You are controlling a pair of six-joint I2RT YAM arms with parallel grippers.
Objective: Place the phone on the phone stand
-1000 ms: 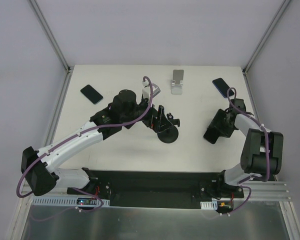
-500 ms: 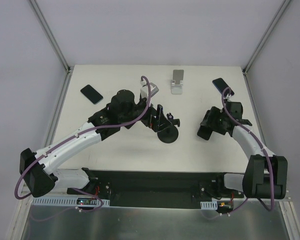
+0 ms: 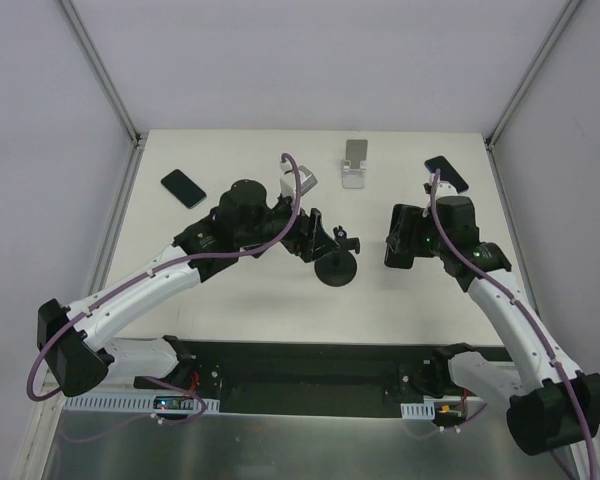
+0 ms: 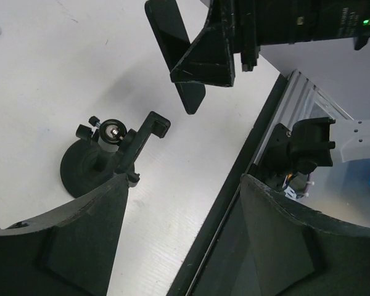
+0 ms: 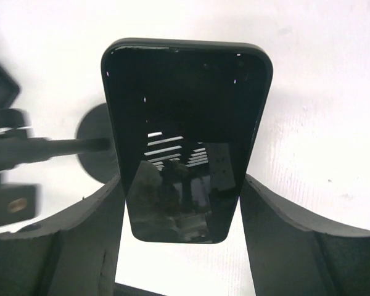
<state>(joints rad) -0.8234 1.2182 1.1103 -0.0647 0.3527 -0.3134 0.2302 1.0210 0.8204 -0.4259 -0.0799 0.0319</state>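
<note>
My right fingers block the phone's long edges (image 5: 251,139) where the stand's clamp arm must hold, so next my left gripper takes the phone (image 5: 186,86) by its flat sides first.
A black phone stand (image 3: 335,267) with a round base and a clamp arm stands mid-table. It also shows in the left wrist view (image 4: 105,157), beside my left finger. My left gripper (image 3: 315,232) is open and empty just left of the stand, with nothing between its fingers (image 4: 68,246). My right gripper (image 3: 398,238) is shut on a black phone (image 5: 185,123), held off the table just right of the stand. The phone also shows in the left wrist view (image 4: 176,55). The stand's base (image 5: 95,151) is partly hidden behind the phone.
A second dark phone (image 3: 183,187) lies at the far left. A third phone (image 3: 445,172) lies at the far right. A silver phone stand (image 3: 356,163) sits at the far middle. The table's near edge and a black rail (image 4: 234,179) are close by.
My right arm has swung left and farther from the base, carrying the phone up close to the black stand. My left gripper has barely moved.
</note>
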